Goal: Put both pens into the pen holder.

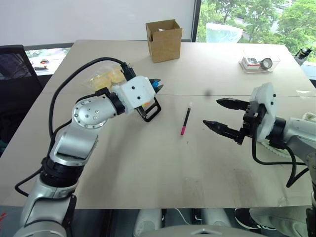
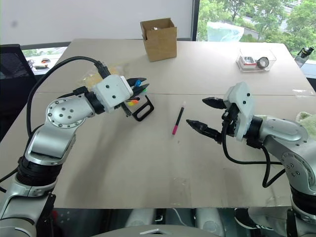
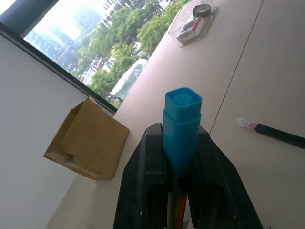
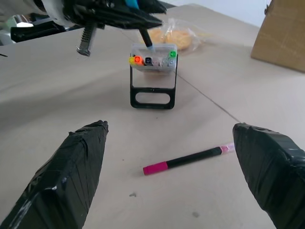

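Next, my left gripper should let go of the blue pen and then move to the pink pen (image 1: 185,121) on the table, because the blue pen's lower end is already at the pen holder's (image 1: 151,111) opening.
My left gripper (image 1: 156,85) is shut on the pen with the cyan-blue end (image 3: 182,119), held just above the pen holder (image 1: 150,109). That holder is a small black frame with a clear part and bright highlighters showing in it. In the right wrist view this pen slants down from the fingers to the top of the pen holder (image 4: 153,78). The other pen (image 1: 186,120), black with a magenta-pink end, lies flat on the table between the two arms. Right of it, my right gripper (image 1: 211,112) stands wide open and empty, pointing at the pink pen (image 4: 186,160).
A brown cardboard box (image 1: 164,33) stands at the table's far middle. A clear plastic tray (image 1: 259,63) sits at the far right. A plastic bag of yellow things (image 1: 106,76) lies behind my left arm. A black chair (image 1: 12,69) stands off the left edge.
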Controlling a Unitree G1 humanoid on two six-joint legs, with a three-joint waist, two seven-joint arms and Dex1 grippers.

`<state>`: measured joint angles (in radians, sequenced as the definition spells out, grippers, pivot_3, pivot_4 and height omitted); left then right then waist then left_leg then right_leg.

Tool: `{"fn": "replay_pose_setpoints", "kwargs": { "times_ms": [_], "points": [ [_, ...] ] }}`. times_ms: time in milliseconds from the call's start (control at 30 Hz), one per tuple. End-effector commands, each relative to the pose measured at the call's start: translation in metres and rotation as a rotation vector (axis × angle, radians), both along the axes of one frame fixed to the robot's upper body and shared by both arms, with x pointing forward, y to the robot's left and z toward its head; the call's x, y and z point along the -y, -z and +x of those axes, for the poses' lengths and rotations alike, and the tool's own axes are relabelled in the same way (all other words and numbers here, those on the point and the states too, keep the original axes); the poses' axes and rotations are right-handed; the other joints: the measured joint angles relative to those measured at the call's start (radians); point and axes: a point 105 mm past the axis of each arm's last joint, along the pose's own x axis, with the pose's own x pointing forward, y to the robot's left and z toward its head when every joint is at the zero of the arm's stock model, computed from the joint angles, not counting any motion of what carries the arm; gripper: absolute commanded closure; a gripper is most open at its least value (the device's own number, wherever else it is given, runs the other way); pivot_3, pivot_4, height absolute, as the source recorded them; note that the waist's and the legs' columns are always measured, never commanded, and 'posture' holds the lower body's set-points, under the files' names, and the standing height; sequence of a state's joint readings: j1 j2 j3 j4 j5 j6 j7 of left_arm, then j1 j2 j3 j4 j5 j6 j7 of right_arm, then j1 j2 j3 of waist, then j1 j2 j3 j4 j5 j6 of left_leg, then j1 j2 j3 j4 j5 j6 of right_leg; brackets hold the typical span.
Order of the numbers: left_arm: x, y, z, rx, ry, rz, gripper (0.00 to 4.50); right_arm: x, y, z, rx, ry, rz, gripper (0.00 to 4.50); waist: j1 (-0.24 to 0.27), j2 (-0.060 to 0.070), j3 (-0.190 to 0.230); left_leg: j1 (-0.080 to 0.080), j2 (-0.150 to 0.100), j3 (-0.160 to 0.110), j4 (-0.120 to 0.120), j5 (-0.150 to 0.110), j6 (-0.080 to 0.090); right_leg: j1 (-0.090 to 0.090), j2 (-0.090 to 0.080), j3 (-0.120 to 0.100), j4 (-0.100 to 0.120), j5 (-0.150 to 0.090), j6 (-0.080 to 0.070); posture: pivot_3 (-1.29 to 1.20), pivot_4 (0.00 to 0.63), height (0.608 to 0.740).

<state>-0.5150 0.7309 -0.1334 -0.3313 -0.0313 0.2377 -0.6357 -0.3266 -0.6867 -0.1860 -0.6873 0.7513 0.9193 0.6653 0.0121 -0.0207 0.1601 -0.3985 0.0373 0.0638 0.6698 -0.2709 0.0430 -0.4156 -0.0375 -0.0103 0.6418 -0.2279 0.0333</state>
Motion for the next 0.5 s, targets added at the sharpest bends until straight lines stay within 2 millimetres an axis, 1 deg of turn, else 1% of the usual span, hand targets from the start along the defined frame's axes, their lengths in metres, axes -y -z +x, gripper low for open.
{"fn": "replay_pose_setpoints", "kwargs": {
  "times_ms": [33,100,167,200,267,367,400,433,500],
  "points": [
    [0.000,0.000,0.007,0.043,-0.018,0.001,4.50,-0.003,-0.009,-0.003,0.054,-0.012,-0.002,0.07,0.001,0.000,0.000,0.000,0.000,0.000,0.000,0.000,0.000,0.000,0.000,0.000,0.000,0.000,0.000,0.00,0.150,0.740],
    [-0.008,0.003,0.014,0.051,-0.073,0.008,4.50,-0.004,-0.009,-0.003,0.056,-0.012,-0.003,0.07,0.000,0.000,0.000,0.000,0.000,0.000,0.000,0.000,0.000,0.000,0.000,0.000,0.000,0.000,0.000,0.00,0.150,0.740],
    [-0.015,0.005,0.020,0.051,-0.113,0.010,3.47,-0.006,-0.007,-0.002,0.051,-0.005,-0.005,0.00,0.000,0.000,0.000,0.000,0.000,0.000,0.000,0.000,0.000,0.000,0.000,0.000,0.000,0.000,0.000,0.00,0.150,0.740],
    [-0.017,0.005,0.021,0.051,-0.118,0.009,3.24,-0.007,-0.006,-0.001,0.048,-0.002,-0.006,0.00,0.000,0.000,0.000,0.000,0.000,0.000,0.000,0.000,0.000,0.000,0.000,0.000,0.000,0.000,0.000,0.00,0.150,0.740],
    [-0.014,0.003,0.019,0.039,-0.086,-0.035,2.32,-0.010,0.003,0.007,0.023,0.039,-0.026,0.00,0.000,0.000,0.000,0.000,0.000,0.000,0.000,0.000,0.000,0.000,0.000,0.000,0.000,0.000,0.000,0.00,0.150,0.740],
    [-0.004,-0.010,0.007,-0.092,0.009,-0.317,0.83,-0.026,0.029,0.032,-0.059,0.156,-0.066,0.00,-0.003,0.000,0.000,0.000,0.001,0.000,0.001,0.000,0.000,0.000,0.000,0.000,0.001,0.000,0.000,0.00,0.150,0.740],
    [0.000,-0.013,-0.001,-0.180,0.062,-0.412,0.50,-0.030,0.037,0.041,-0.095,0.208,-0.070,0.00,-0.006,-0.001,0.000,0.000,0.001,0.000,0.001,0.000,0.000,0.000,0.000,0.000,0.001,0.000,0.000,0.00,0.150,0.740],
    [0.003,-0.013,-0.009,-0.255,0.108,-0.460,0.50,-0.033,0.043,0.048,-0.120,0.244,-0.072,0.00,-0.012,-0.001,0.000,0.000,0.001,0.000,0.002,0.000,0.000,0.000,-0.001,0.000,0.002,0.000,0.000,0.00,0.150,0.740],
    [0.005,-0.009,-0.029,-0.384,0.186,-0.485,0.50,-0.043,0.056,0.059,-0.177,0.283,-0.074,0.00,-0.020,-0.002,0.000,-0.001,0.002,-0.001,0.003,0.002,-0.003,-0.001,-0.001,0.000,0.003,0.000,0.000,0.00,0.150,0.740]
  ]
}}
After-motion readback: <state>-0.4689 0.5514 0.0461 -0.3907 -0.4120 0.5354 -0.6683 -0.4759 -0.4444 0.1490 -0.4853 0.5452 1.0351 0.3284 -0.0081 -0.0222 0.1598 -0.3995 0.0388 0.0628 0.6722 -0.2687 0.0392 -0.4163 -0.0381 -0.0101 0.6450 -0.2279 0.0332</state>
